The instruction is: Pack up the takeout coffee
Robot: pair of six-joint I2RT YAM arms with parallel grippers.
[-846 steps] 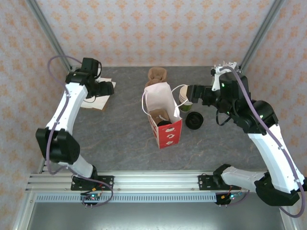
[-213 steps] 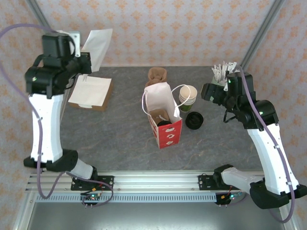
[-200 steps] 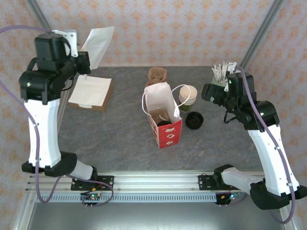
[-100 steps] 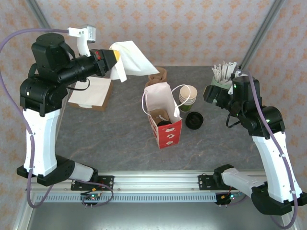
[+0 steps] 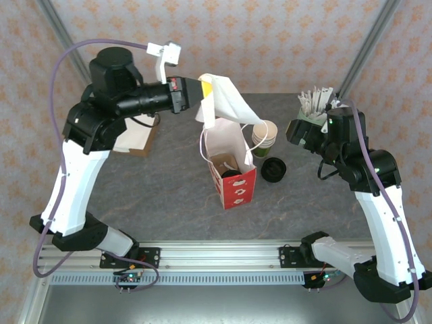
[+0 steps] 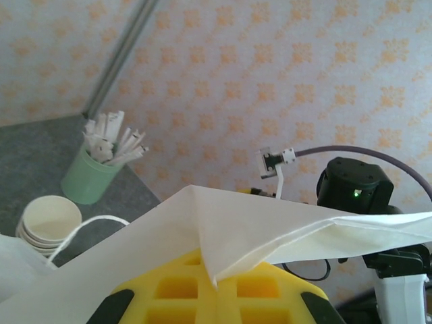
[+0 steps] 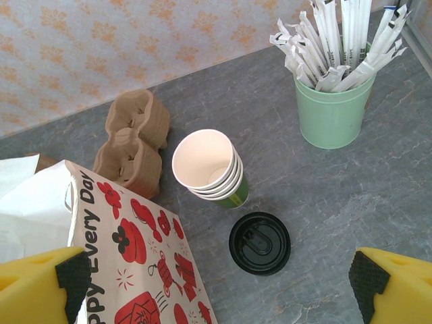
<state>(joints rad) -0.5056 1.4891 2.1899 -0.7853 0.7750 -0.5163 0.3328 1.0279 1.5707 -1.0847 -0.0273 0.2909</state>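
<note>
My left gripper should keep going down over the brown holder (image 5: 221, 162) and let go of the napkin inside, as it hangs loose above the bag's wide-open top (image 5: 227, 143).
A stack of dark green takeout coffee cups (image 5: 264, 134) (image 7: 208, 166), cream inside and without lids, stands on the table right of the red-and-white paper bag (image 5: 233, 177) (image 7: 138, 270). One black lid (image 5: 273, 169) (image 7: 260, 243) lies flat in front of the stack. Something dark sits in a brown holder inside the bag (image 5: 228, 167). My left gripper (image 5: 205, 88) (image 6: 216, 297) is shut on a white paper napkin (image 5: 228, 102) (image 6: 270, 229), which hangs over the bag's open top. My right gripper (image 5: 295, 130) (image 7: 219, 290) stands open above the lid and cups, holding nothing.
A pale mint cup of white sticks (image 5: 313, 106) (image 7: 335, 104) stands at the back right. A brown pulp carrier (image 7: 132, 140) lies behind the bag. A brown tray of napkins (image 5: 140, 138) sits at the back left, partly under my left arm.
My left arm lifted the napkin off the tray and swung it right, from the back left corner to over the bag. The right arm drew back slightly from the cups.
</note>
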